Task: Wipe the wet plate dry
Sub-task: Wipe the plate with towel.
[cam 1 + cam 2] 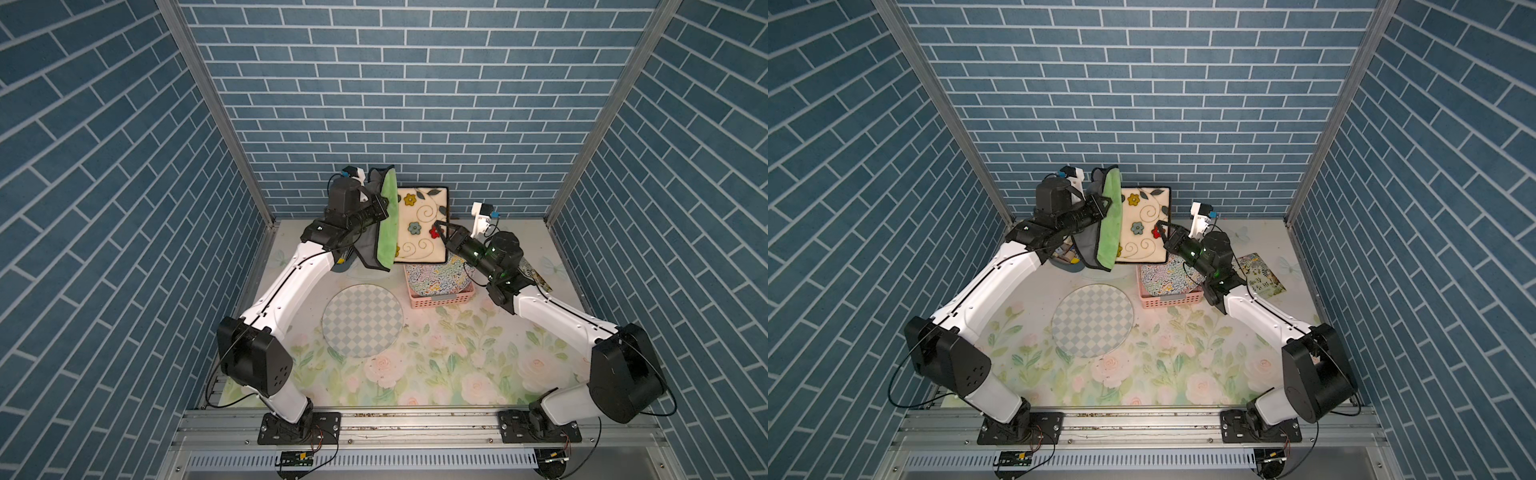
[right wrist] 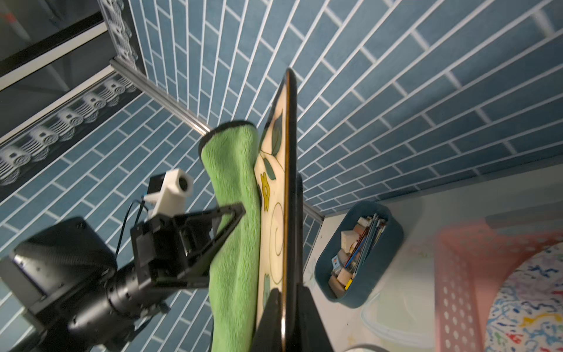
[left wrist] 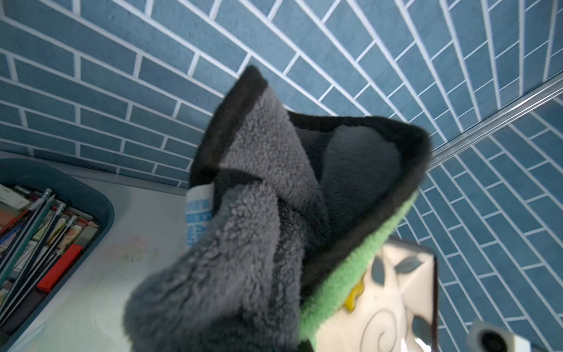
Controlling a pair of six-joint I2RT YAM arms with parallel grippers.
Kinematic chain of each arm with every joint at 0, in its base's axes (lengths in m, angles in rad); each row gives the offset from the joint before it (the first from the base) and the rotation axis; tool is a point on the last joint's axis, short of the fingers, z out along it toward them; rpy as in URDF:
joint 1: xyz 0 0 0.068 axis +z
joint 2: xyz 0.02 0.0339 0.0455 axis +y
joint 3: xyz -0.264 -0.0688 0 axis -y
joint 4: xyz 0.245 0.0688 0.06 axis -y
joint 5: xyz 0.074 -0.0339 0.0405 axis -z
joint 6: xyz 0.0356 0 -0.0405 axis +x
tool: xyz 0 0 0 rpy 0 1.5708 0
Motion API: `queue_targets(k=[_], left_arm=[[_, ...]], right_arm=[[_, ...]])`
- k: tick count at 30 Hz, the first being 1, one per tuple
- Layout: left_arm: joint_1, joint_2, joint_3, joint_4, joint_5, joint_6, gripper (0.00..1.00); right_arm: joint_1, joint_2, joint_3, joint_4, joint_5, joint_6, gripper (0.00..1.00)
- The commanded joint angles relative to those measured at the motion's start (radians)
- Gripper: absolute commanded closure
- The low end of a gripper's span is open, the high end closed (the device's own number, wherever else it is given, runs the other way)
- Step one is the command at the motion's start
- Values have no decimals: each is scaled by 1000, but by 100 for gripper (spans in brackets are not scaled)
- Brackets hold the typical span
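Next, I lift the plate with my right gripper and wipe the plate's back (image 2: 299, 234) with my left gripper, because the cloth touches only the plate's painted side (image 1: 402, 224).
A square cream plate (image 1: 422, 224) with painted flowers and a dark rim is held upright above the back of the table, in both top views (image 1: 1144, 226). My right gripper (image 1: 439, 230) is shut on its right edge; the right wrist view shows one finger on each face of the plate (image 2: 272, 195). A cloth (image 1: 386, 224), green on one side and grey on the other, hangs against the plate's left part. My left gripper (image 1: 380, 208) is shut on the cloth. In the left wrist view the cloth (image 3: 259, 213) hides the jaws, with the plate (image 3: 387, 307) behind it.
A round checkered plate (image 1: 362, 321) lies flat mid-table. A pink basket (image 1: 440, 297) holding a colourful squiggle-patterned dish (image 1: 436, 276) sits under the right gripper. A blue tray (image 2: 359, 256) of pencils and blocks stands at the back left. A printed card (image 1: 1260, 274) lies right of the basket.
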Motion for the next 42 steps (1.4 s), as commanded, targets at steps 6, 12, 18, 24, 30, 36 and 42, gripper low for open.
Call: queue_targets(k=[6,12,18,24,30,36,42], left_arm=[[-5,-48,-133,111,104,-52,100],[181,-255,-240,246,284,-159,100],[173,-254,-245,510,505,-346,100],[62,-230,-206,790,581,-510,100],[10,-236,-228,1081,592,-730,100],[-202,-231,-251,1151,553,-742,100],[-207,-257,-251,1159,535,-745,100]], right_arm=[[-110,-136,102,460,-129,188,100],[-296,-214,46,576,-150,352,100],[-248,-189,55,640,-168,405,100],[-185,-119,88,630,-174,406,100],[-118,-72,97,674,-183,413,100],[-115,23,216,740,-133,475,100],[-224,66,289,760,-102,540,100]])
